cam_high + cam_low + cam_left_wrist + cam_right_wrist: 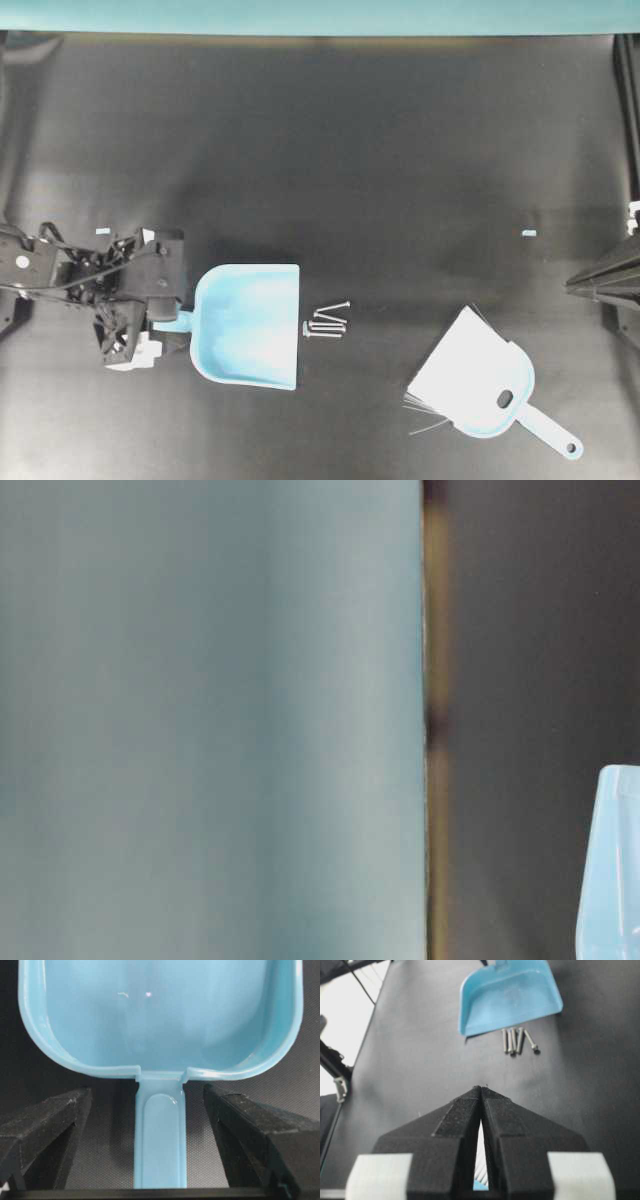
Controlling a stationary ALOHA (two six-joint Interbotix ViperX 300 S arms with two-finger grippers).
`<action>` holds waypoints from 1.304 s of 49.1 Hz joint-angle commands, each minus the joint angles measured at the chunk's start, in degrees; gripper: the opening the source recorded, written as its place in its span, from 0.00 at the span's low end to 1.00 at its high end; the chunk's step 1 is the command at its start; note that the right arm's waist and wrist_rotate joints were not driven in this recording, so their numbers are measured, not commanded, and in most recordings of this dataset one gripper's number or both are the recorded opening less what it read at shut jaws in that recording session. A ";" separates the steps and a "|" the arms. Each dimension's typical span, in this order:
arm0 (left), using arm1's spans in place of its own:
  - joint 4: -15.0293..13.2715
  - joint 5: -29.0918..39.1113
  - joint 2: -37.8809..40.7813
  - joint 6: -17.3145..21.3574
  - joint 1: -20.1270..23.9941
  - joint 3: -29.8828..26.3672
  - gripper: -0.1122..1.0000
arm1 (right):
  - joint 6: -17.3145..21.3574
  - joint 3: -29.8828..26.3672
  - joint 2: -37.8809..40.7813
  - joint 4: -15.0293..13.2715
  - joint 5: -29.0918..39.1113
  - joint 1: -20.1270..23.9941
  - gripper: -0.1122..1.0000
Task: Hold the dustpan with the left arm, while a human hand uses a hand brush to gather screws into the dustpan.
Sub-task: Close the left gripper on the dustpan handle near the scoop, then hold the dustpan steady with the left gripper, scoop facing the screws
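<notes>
The dustpan's raised rim [194, 345] bends around its handle end, so the swept screws [327, 322] will collect against that rim when the robot holds the dustpan.
The light blue dustpan [248, 325] lies flat on the black table, its mouth facing right. Its short handle [160, 1135] runs between the fingers [50, 1120] of my left gripper [165, 322], which stands open with a gap on each side of the handle. Several silver screws [327, 322] lie in a bunch just off the dustpan's front lip, also visible as screws [517, 1040] below the dustpan [507, 995]. The hand brush [480, 385] lies alone at the lower right. My right gripper [481, 1088] is shut on nothing at the right edge. No human hand shows.
A tiny pale blue speck [529, 233] lies right of centre and another speck [102, 230] near the left arm. A teal wall [320, 15] borders the table's far edge. The table-level view shows mostly that wall and a sliver of the dustpan [612, 870].
</notes>
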 commanded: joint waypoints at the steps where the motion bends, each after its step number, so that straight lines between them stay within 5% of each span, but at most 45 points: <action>1: 0.26 -0.62 1.58 -0.09 0.00 -0.53 0.89 | 0.00 -0.26 0.26 -0.18 -0.26 0.00 0.10; 44: 0.18 -0.26 4.75 0.18 0.97 -2.81 0.83 | 0.00 -0.26 0.26 -0.18 -0.26 0.00 0.10; 48: 0.18 -0.26 4.75 0.18 0.88 -2.64 0.75 | -0.09 -0.26 0.26 -0.09 -0.26 0.00 0.10; 55: 0.18 -0.26 4.66 0.35 0.79 -2.55 0.38 | 0.00 -0.26 0.26 -0.09 -0.26 0.00 0.10; 64: 0.18 -1.14 4.57 0.62 0.35 -2.37 0.36 | 0.00 -0.18 0.18 -0.18 -0.26 0.00 0.10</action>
